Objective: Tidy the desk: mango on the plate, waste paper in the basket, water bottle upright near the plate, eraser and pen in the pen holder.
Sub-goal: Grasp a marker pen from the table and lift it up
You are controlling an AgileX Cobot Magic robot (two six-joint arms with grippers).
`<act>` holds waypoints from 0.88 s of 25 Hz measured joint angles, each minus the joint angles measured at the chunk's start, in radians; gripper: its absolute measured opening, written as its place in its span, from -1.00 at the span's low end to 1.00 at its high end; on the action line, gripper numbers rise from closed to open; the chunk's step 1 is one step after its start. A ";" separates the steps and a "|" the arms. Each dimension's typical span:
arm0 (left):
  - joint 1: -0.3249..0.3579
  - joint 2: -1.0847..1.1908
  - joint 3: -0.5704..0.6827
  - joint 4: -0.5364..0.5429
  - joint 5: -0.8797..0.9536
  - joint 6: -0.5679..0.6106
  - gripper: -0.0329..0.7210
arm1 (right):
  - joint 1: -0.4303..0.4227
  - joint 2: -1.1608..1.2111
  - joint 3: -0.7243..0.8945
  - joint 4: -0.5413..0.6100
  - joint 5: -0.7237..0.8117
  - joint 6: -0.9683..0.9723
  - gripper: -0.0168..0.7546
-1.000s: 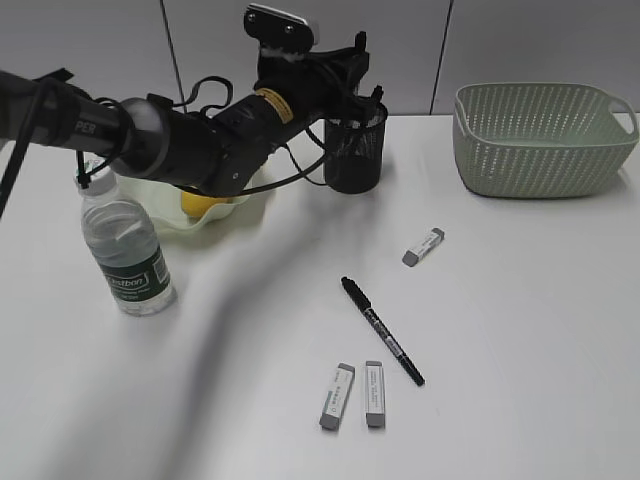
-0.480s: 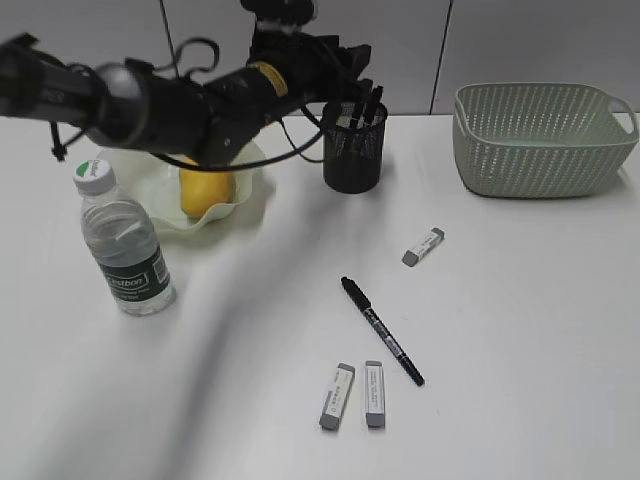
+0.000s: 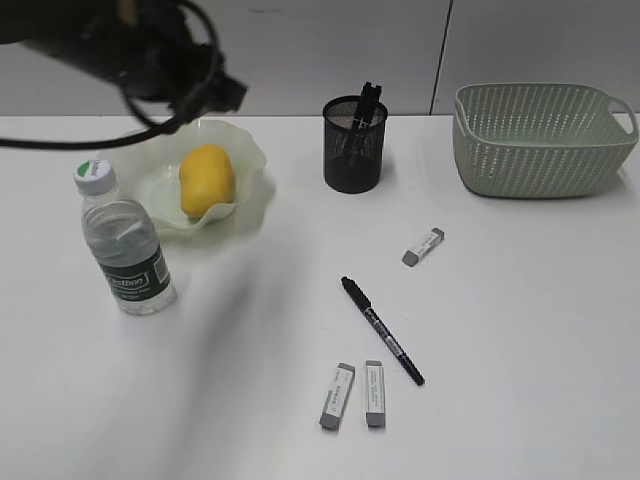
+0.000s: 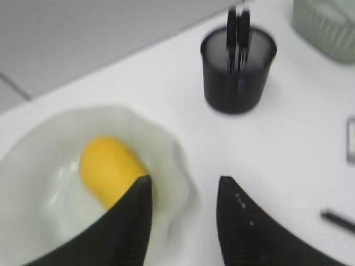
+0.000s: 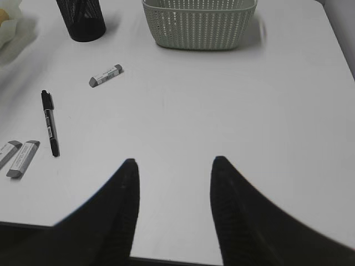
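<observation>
The pens in the pen holder are only leaning loosely on the pen holder's rim, so they should shift from their spot when the robot lowers the black pen in next to them.
The mango lies in the ruffled pale green plate. The water bottle stands upright left of the plate. The black mesh pen holder holds two black pens. Another black pen lies on the desk. One eraser lies right of it, and two erasers lie in front. The basket stands at the back right; the waste paper is not visible. My left gripper is open and empty above the plate's rim and mango. My right gripper is open and empty over bare desk.
My left arm is a blurred dark shape at the top left above the plate. In the right wrist view the pen, the single eraser and the pen holder lie ahead and to the left, and the basket lies straight ahead.
My left arm has drawn back from the pen holder to the upper left. Two black pens now stand in the holder. The mango and plate are uncovered.
</observation>
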 joint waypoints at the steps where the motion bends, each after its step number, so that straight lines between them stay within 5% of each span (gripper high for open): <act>1: -0.005 -0.069 0.056 -0.004 0.071 0.000 -0.14 | 0.000 0.000 0.000 0.000 0.000 0.000 -0.05; 9: -0.025 -0.680 0.407 -0.143 0.543 0.000 -0.15 | 0.000 0.000 0.000 0.000 0.000 0.000 -0.05; 16: -0.025 -1.245 0.647 -0.165 0.594 -0.001 -0.19 | 0.000 0.000 0.000 0.002 0.000 0.000 -0.05; 22: -0.025 -1.515 0.666 -0.164 0.609 -0.001 -0.20 | 0.000 0.000 0.000 0.003 0.000 0.000 -0.05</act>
